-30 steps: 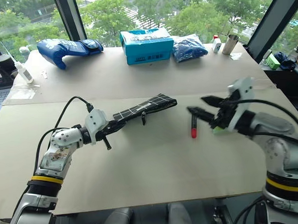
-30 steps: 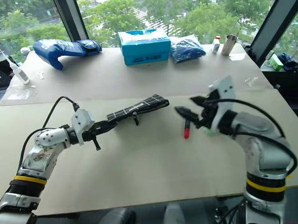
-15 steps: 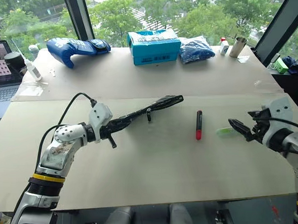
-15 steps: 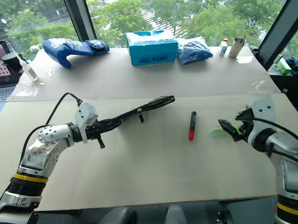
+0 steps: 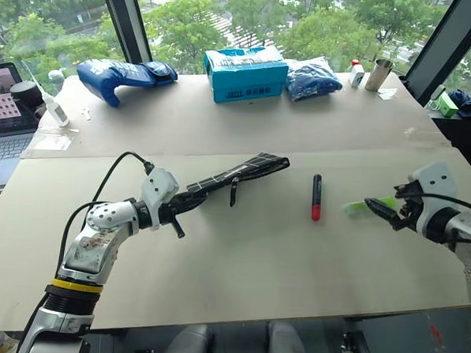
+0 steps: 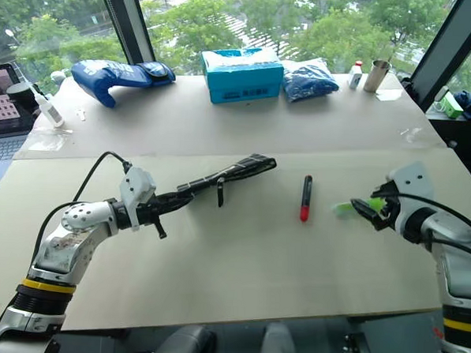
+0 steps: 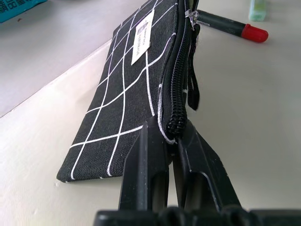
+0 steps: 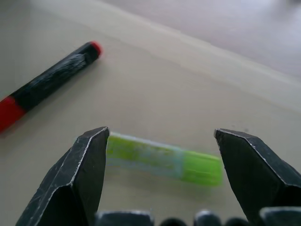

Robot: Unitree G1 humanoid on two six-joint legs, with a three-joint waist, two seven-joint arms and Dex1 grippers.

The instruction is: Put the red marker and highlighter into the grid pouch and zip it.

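The zipper strap is hanging back from the grid pouch's loose end. That end will let the highlighter in lengthwise when I push it.
The grid pouch lies across the table's middle, tilted up on its long edge, with the zipper strap hanging down. My left gripper is shut on the pouch's near end at the zipper edge. The red marker rests on the table to the right of the pouch, its red end towards me. Further right is the lime-green highlighter, flat on the table. My right gripper is open just behind the highlighter, one finger at each end, with nothing held.
Along the table's far edge are a blue glove, a teal box, a blue bag, a small bottle and a metal cup. A laptop and a white bottle sit far left. The table's right edge is close to my right gripper.
My right gripper has swung right and down, from over the red marker to the highlighter, staying open. The left gripper kept its hold and rolled the pouch a little.
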